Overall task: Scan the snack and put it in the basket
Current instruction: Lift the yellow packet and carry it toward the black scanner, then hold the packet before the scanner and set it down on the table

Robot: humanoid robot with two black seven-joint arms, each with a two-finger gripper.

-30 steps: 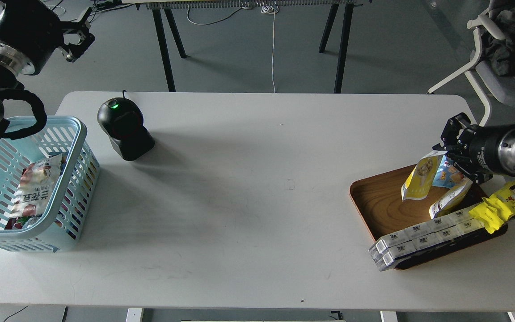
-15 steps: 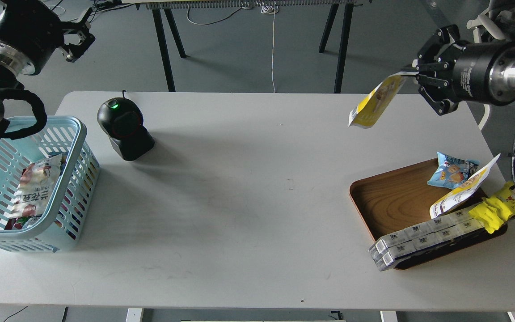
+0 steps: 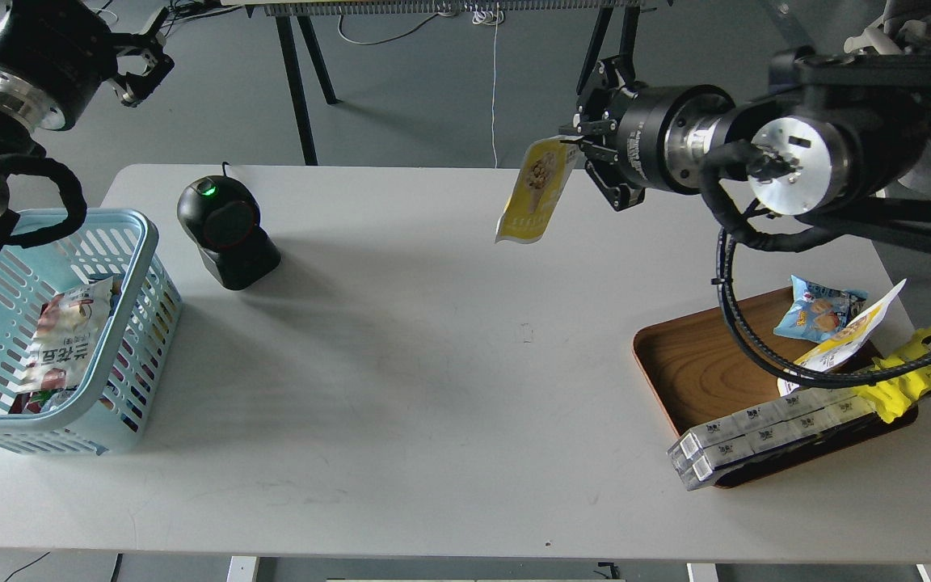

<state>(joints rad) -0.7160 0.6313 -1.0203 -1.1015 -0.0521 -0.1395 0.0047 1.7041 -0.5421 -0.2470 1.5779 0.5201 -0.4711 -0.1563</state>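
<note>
My gripper will carry the pouch (image 3: 539, 189) by its side. The pouch will stay spread open then, because its front hangs smooth down to a bowed bottom edge (image 3: 520, 238).
The snack (image 3: 535, 196), a flat pouch with a yellow lower front and a round picture of beige balls, hangs in the air above the back middle of the table. My right gripper (image 3: 583, 145) is shut on its white top edge. The black scanner (image 3: 225, 231) with a green light stands at the back left, well left of the pouch. The light blue slotted basket (image 3: 122, 242) stands at the left edge with packets inside. My left gripper (image 3: 136, 77) is raised at the top left, behind the basket, open and empty.
A brown wooden tray (image 3: 700, 364) at the right front holds a small blue packet (image 3: 819, 307), another yellow-white pouch (image 3: 841, 339), a bright yellow cartoon-face pack (image 3: 922, 364) and long white boxes (image 3: 764, 432). My right arm's cable (image 3: 736, 315) hangs over the tray.
My right gripper lifted the snack out of the tray, up to the back right, then carried it left to above the table's back middle. The left arm barely moved.
</note>
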